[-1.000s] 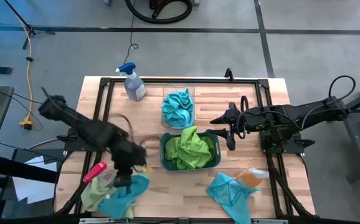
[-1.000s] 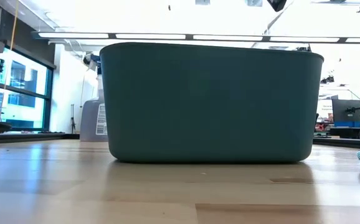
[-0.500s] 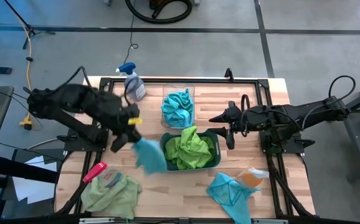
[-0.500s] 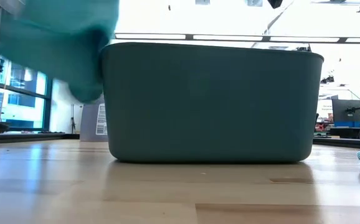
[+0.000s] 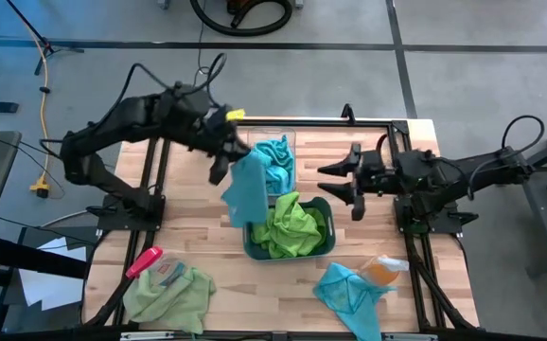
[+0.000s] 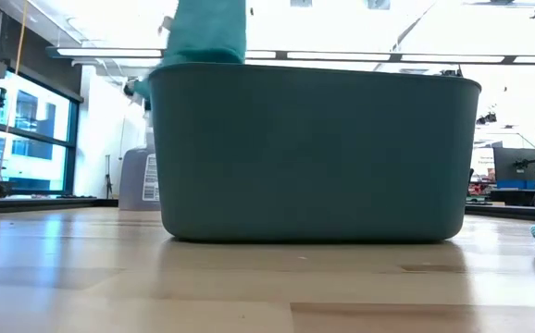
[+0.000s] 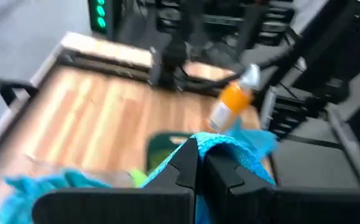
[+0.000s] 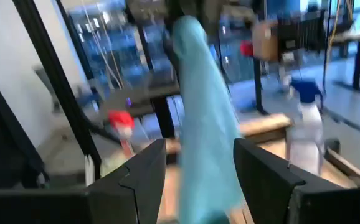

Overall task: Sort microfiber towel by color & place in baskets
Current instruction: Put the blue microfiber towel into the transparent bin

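Observation:
The turquoise towel's lower end (image 5: 242,214) hangs by the teal bin's rim, so next my left gripper swings the towel back over the clear bin (image 5: 277,165) before lowering it.
My left gripper (image 5: 226,159) is shut on a turquoise towel (image 5: 245,192) that hangs in the air beside the clear bin (image 5: 291,140), which holds turquoise towels (image 5: 272,163). The dark teal bin (image 5: 249,239) holds lime green towels (image 5: 292,225). The hanging towel shows above the teal bin's rim in the low view (image 6: 207,32) and in the right wrist view (image 8: 205,124). My right gripper (image 5: 342,182) is open and empty to the right of the two bins. A green towel (image 5: 169,294) and a turquoise towel (image 5: 349,289) lie on the table near its front edge. My left gripper pinches the turquoise towel's bunched top (image 7: 220,144) between its two shut fingers (image 7: 183,168). The towel hangs slack below the fingers, lifted clear of the table, its lower end (image 5: 243,216) over the teal bin's left rim.
A clear bottle with a red top (image 5: 144,261) lies by the green towel at the near left. An orange bottle (image 5: 384,270) lies by the turquoise towel at the near right. A spray bottle (image 6: 138,176) stands behind the teal bin. A black frame (image 5: 401,133) edges the table.
My left gripper has taken the turquoise towel off the pile at the near left, lifted it clear, and swung it up toward the far right, to beside the clear bin. The green towel has stayed on the table. My right gripper has risen a little.

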Motion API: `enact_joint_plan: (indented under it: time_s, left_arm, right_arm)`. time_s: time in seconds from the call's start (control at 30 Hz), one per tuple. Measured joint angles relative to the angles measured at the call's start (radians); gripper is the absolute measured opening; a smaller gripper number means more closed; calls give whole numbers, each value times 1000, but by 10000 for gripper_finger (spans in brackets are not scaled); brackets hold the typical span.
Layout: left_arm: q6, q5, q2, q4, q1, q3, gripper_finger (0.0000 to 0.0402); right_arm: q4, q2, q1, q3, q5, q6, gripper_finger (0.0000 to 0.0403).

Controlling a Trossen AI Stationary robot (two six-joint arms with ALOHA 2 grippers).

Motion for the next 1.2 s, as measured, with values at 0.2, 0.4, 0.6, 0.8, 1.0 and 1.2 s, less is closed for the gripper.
enact_joint_plan:
  time_s: [0.2, 0.4, 0.6, 0.8, 1.0, 1.2]
  left_arm:
    - [92, -1, 26, 70, 72, 0, 0]
    - [174, -90, 12, 214, 19, 0, 0]
    - [236, -200, -2, 315, -87, -39, 0]
    - [198, -237, -97, 621, -131, -336, 0]
    - [131, -228, -200, 1036, -98, -676, 0]
    - [50, -153, -207, 1194, -19, -755, 0]
  right_arm:
    - [161, -39, 0, 0, 2, -98, 185]
    - [280, -44, -8, 0, 13, -256, 185]
    - [284, -43, -57, 0, 6, -248, 185]
    - [285, -43, -79, 0, -48, -243, 185]
    - [271, -43, -79, 0, -53, -201, 185]
    - [257, -42, -79, 0, -55, -200, 185]
